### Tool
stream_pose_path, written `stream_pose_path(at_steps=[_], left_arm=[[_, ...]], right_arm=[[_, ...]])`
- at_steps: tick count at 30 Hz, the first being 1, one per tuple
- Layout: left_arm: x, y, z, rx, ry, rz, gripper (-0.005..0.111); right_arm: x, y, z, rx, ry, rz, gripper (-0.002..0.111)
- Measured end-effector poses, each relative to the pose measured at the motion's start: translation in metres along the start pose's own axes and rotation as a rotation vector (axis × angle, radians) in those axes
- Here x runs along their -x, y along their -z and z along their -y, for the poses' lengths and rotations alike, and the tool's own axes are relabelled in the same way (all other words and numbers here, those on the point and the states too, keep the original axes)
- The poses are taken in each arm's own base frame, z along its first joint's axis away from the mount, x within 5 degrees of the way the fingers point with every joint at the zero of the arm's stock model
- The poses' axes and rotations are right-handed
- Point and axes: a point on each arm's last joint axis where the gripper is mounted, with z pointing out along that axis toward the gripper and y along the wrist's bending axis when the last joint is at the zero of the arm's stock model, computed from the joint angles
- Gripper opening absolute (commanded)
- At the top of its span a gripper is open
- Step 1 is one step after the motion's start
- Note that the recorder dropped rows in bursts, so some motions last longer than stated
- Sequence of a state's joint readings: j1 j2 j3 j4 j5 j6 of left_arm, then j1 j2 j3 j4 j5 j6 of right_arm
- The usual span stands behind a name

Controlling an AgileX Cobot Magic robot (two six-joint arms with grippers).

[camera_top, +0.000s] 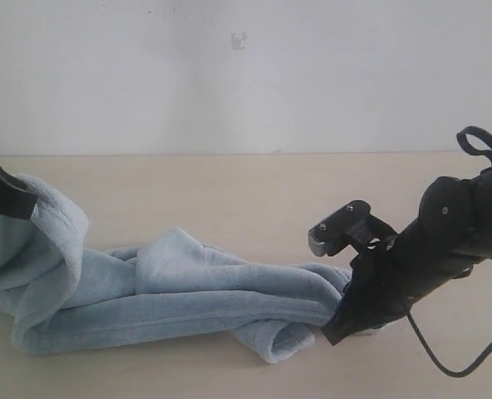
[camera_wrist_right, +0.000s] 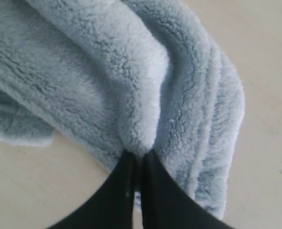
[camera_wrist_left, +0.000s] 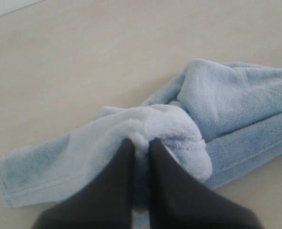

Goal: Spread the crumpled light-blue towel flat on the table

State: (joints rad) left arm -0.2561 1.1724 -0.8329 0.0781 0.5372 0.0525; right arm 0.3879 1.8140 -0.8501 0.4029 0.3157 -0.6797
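I should use my left gripper and my right gripper to lift the light-blue towel by its ends (camera_top: 61,214) and pull them apart, because the towel lies in a twisted roll (camera_top: 200,295) across the table.
The pale-blue fluffy towel (camera_top: 179,291) lies bunched in a long twisted roll across the cream table (camera_top: 229,183). At the left edge, my left gripper (camera_top: 28,204) is shut on a raised fold of the towel's left end, which hangs from it like a hood. In the left wrist view the black fingers (camera_wrist_left: 162,162) pinch that fold of towel (camera_wrist_left: 160,124). My right gripper (camera_top: 333,326) is shut on the towel's right end, low by the table. The right wrist view shows its fingers (camera_wrist_right: 153,167) clamping a thick fold of towel (camera_wrist_right: 141,119). No tag is visible.
A plain white wall (camera_top: 229,66) stands behind the table. The right arm's black cable (camera_top: 454,366) loops down over the table at the front right. Bare table surface lies behind and in front of the towel.
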Motion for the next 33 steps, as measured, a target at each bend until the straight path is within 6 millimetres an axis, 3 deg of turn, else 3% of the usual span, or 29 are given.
stream_pose_path(at_steps=[5,8,10,11,19,21,23,24,25,27,28,29,31,33], left_arm=[[0.0,0.0,0.0,-0.001,0.002,0.0,0.004],[0.001,0.0,0.0,0.0,0.002,0.009,0.004],[0.002,0.0,0.0,0.0,0.002,0.025,0.004],[0.003,0.0,0.0,0.001,0.002,0.03,0.004],[0.007,0.007,-0.001,0.003,0.008,0.065,0.004],[0.014,0.028,-0.002,0.013,0.013,0.152,0.004],[0.019,0.079,-0.005,0.046,0.004,0.369,0.004],[0.018,0.093,-0.006,0.06,-0.005,0.426,0.004],[0.011,0.11,-0.007,0.087,-0.032,0.516,0.004],[0.002,0.106,-0.005,0.096,-0.055,0.575,0.004],[-0.003,0.099,-0.004,0.093,-0.06,0.566,0.004],[-0.013,0.078,-0.001,0.08,-0.068,0.52,0.004],[-0.022,0.049,0.001,0.061,-0.075,0.415,0.004],[-0.026,0.033,0.002,0.047,-0.053,0.34,0.004]], right_arm=[[0.008,0.009,0.0,0.012,-0.033,0.016,0.0],[0.026,0.032,0.0,0.02,-0.09,0.075,0.0],[0.039,0.055,0.0,0.025,-0.129,0.132,0.0],[0.046,0.079,-0.002,0.025,-0.14,0.189,0.0],[0.048,0.161,-0.009,-0.061,-0.065,0.388,0.0],[0.041,0.196,-0.013,-0.114,-0.051,0.474,0.0],[0.021,0.259,-0.021,-0.221,-0.029,0.645,0.0],[0.012,0.279,-0.025,-0.256,-0.024,0.701,0.0],[-0.004,0.31,-0.03,-0.331,-0.003,0.801,0.0],[-0.027,0.342,-0.033,-0.454,0.019,0.889,0.0],[-0.032,0.348,-0.032,-0.499,0.016,0.901,0.0],[-0.037,0.344,-0.026,-0.569,-0.011,0.872,0.0],[-0.041,0.32,-0.014,-0.633,-0.072,0.758,0.0],[-0.042,0.288,-0.003,-0.667,-0.131,0.614,0.0]])
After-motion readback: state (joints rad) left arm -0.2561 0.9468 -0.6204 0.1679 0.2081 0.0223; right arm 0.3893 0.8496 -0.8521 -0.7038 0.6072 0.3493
